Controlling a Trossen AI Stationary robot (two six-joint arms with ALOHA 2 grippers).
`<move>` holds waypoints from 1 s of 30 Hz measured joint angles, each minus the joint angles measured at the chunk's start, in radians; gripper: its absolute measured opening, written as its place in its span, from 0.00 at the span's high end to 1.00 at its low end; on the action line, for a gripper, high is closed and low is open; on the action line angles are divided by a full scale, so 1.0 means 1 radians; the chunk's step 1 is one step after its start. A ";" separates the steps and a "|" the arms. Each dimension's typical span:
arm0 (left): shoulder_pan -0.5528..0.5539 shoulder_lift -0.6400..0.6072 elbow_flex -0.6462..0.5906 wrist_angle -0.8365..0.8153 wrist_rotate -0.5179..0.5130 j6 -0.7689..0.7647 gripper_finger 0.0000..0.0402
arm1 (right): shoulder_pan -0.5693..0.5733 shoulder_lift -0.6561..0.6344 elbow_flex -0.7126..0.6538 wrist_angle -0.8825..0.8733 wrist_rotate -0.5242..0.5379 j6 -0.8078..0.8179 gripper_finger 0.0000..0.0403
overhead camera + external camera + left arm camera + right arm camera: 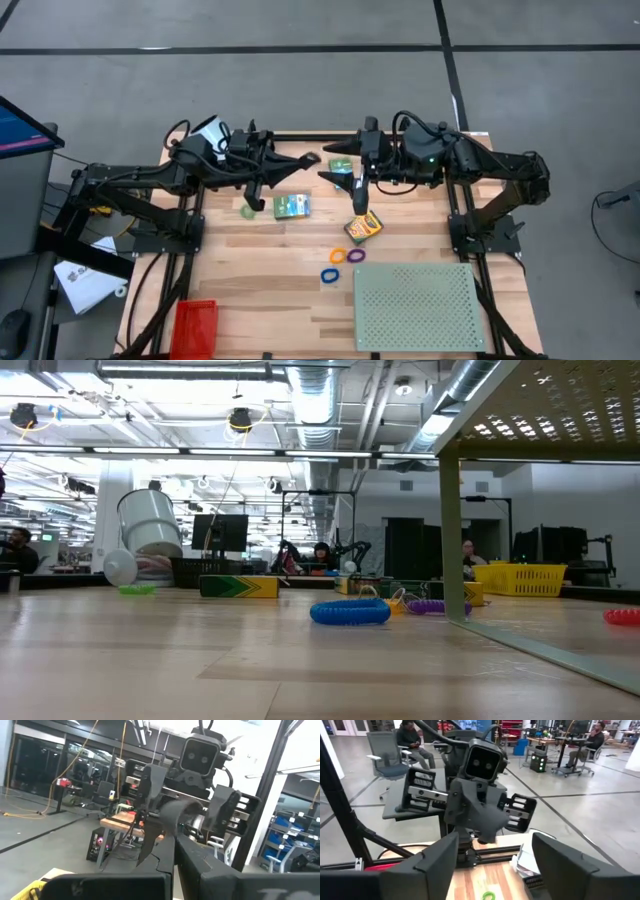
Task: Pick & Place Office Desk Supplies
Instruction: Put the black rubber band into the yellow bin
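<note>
The dark thing [313, 158] is at the ends of my left gripper's fingers, far from the yellow basket [520, 579]. My right gripper should take it from there and carry it to the basket.
Both grippers hang high over the table's far middle, pointing level at each other. My left gripper [308, 159] is shut, and a small dark thing [176, 813], apparently a black clip, shows at its tips. My right gripper [335, 164] is open, its fingers [437, 857] standing on either side of the left gripper's tips without touching. Lying flat on the table below are a green box [292, 206], a crayon box [363, 228], a green ring [247, 211], and orange [338, 256], purple [356, 255] and blue [330, 275] rings. My left gripper pinches the dark clip-like thing [176, 813] at the free ends of its two shut fingers [165, 862]. The fingers come at it level from the table's left. It is lifted well clear of the table; which part of it they have is blurred.
A pale green perforated board [418, 305] stands on legs at the near right, one leg [452, 530] beside the rings. A red tray [195, 325] sits at the near left corner. A white cylinder [205, 130] lies at the far left. People sit in the room beyond.
</note>
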 joint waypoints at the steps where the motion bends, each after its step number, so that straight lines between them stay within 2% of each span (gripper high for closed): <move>1: 0.000 0.000 0.000 0.000 -0.007 0.000 1.00 | -0.003 0.000 0.000 0.001 0.000 -0.001 0.36; 8: 0.000 0.011 -0.001 0.024 -0.011 -0.004 1.00 | -0.022 0.008 0.000 0.033 -0.023 -0.028 0.36; 15: 0.000 0.030 -0.001 0.041 -0.014 -0.024 1.00 | -0.037 0.008 0.000 0.040 -0.044 -0.031 0.43; 22: 0.000 0.033 -0.001 0.039 -0.013 -0.024 1.00 | -0.036 0.008 0.000 0.009 -0.078 -0.031 0.65; 30: 0.000 0.033 -0.001 0.038 -0.012 -0.024 1.00 | -0.037 0.008 0.000 0.007 -0.081 -0.044 0.97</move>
